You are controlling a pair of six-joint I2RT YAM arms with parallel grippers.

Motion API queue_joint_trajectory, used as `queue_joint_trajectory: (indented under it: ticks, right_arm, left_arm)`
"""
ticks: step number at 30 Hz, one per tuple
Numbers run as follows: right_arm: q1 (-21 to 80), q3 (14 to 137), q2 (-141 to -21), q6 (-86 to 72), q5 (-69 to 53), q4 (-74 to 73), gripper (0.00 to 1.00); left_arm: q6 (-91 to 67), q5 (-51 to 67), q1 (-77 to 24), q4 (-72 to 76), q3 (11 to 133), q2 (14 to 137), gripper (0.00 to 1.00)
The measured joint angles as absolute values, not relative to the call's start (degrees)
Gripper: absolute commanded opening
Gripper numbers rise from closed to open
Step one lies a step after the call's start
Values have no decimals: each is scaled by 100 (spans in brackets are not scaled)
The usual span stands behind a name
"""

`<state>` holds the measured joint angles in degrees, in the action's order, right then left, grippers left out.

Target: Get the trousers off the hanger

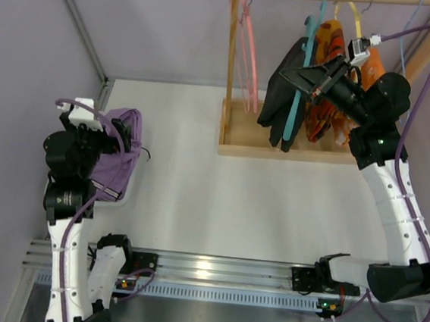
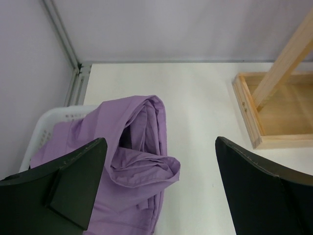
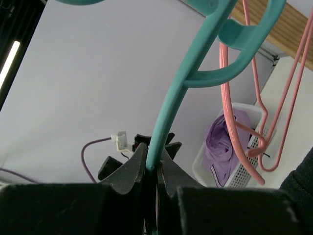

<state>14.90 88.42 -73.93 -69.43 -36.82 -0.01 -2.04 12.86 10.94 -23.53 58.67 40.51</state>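
I should pinch the trousers (image 1: 281,80) with my left gripper and pull them off, because my right gripper is holding the teal hanger (image 1: 292,117) with the black trousers draped over it.
Black trousers (image 1: 281,91) hang over a teal hanger (image 1: 310,41) held off the wooden rack's rail. My right gripper (image 1: 299,81) is shut on that hanger. In the right wrist view the teal hanger's (image 3: 186,73) lower end is pinched between the closed fingers of the right gripper (image 3: 153,166). Far off at the left, my left gripper (image 1: 122,133) stands wide open above a crumpled purple garment (image 1: 119,163). In the left wrist view nothing lies between the spread fingers of the left gripper (image 2: 160,142), and the purple garment (image 2: 132,147) sits just below them.
The purple garment spills over a white perforated basket (image 2: 46,122) at the left wall. The wooden rack (image 1: 231,71) also carries pink hangers (image 1: 248,50) and an orange patterned garment (image 1: 338,66) on a yellow hanger. Its tray base (image 2: 249,112) lies at the back right.
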Motion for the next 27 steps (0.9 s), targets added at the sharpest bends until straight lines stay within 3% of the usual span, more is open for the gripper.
queue_joint_trajectory:
  ticks: [6,17,24,27]
  right_arm:
    - [1398,8088,-6593,-6923,-3841,-71,0]
    - [1332,7271,-5369,-6906,-4134,-585,0]
    - [1330,7089,-5214,-6816,-4265,-738,0]
    - [1328,7087,-5210,-6816,-4300,-777,0]
  left_arm:
    - [672,2408,1094,-1968,5205,3430,99]
    - [2438,3669,873,-1708,4978,3747,98]
    - [3028,2495,-2010,-1376,5599,5319,98]
    - [2971,1951,-2947,-1070,5666,5701,89]
